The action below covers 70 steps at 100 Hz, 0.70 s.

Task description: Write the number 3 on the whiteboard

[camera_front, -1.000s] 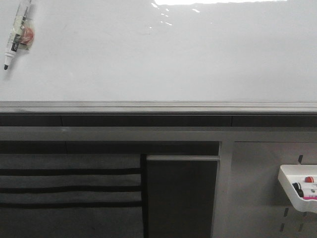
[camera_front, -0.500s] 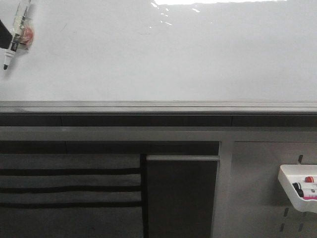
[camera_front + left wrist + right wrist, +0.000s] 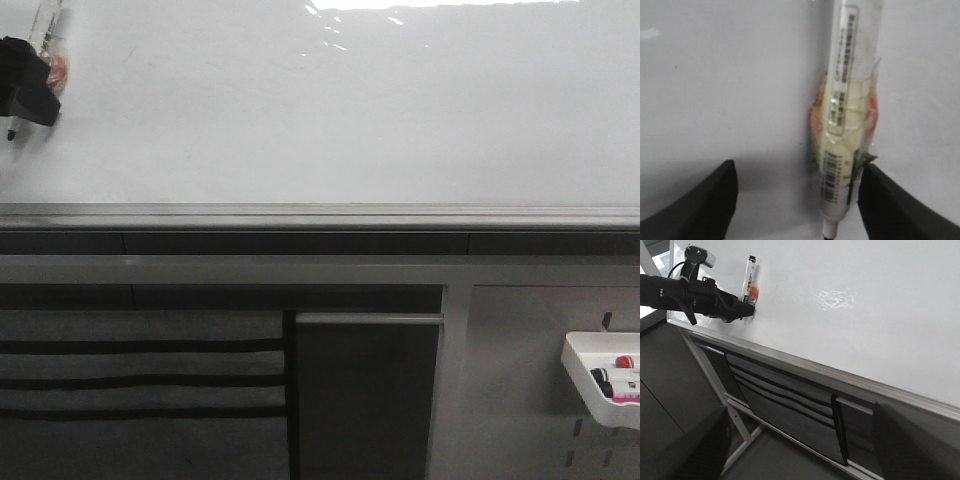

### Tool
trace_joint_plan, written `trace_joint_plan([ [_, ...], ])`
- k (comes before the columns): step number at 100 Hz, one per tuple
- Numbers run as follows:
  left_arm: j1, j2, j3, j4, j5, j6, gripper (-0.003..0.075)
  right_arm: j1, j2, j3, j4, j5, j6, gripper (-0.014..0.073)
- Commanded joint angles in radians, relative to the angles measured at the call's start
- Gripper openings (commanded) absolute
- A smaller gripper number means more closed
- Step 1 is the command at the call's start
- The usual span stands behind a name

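Observation:
My left gripper's fingers are at the marker's tip end (image 3: 835,192), so next I pull the marker off and hand its upper end (image 3: 47,18) to my right gripper for writing.
The whiteboard (image 3: 330,120) fills the upper part of the front view; the number 3 is out of view. A white marker (image 3: 46,22) with a black tip hangs on the board at its upper left, held by a red piece taped to the marker. My left gripper (image 3: 25,85) covers the marker's lower half there. In the left wrist view the marker (image 3: 845,110) stands between the open jaws of the left gripper (image 3: 797,200), close beside one finger (image 3: 887,200). My right gripper (image 3: 800,445) is open and holds nothing, well back from the board and below it.
A grey metal rail (image 3: 320,215) edges the board below. Under it hang a dark fabric pocket panel (image 3: 140,380) and a dark flat panel (image 3: 365,400). A white tray (image 3: 605,380) with markers hangs on the grey perforated panel (image 3: 520,400) at the lower right.
My left gripper has come in from the left edge of the front view and now covers the lower part of the taped marker. The marker has not moved.

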Motion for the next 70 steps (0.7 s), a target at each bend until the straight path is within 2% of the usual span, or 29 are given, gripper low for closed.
trace_joint_plan([
  [1,-0.012,-0.019,-0.034,-0.001,-0.094,0.000,0.0365,-0.004,0.018,-0.032,0.047,-0.051,-0.011,0.0519],
  [18,-0.039,-0.015,-0.034,0.006,-0.128,0.000,0.0200,-0.004,0.018,-0.032,0.045,-0.051,-0.011,0.0519],
  [34,-0.039,-0.015,-0.034,0.016,-0.128,0.000,0.0096,-0.004,0.018,-0.032,0.044,-0.053,-0.011,0.0519],
  [58,-0.039,-0.048,-0.034,0.026,-0.035,0.000,-0.0020,-0.004,0.111,-0.068,0.034,-0.009,0.030,0.0519],
  [70,-0.039,-0.104,-0.048,0.051,0.103,0.000,-0.0018,-0.004,0.249,-0.146,-0.014,0.072,0.063,0.0510],
])
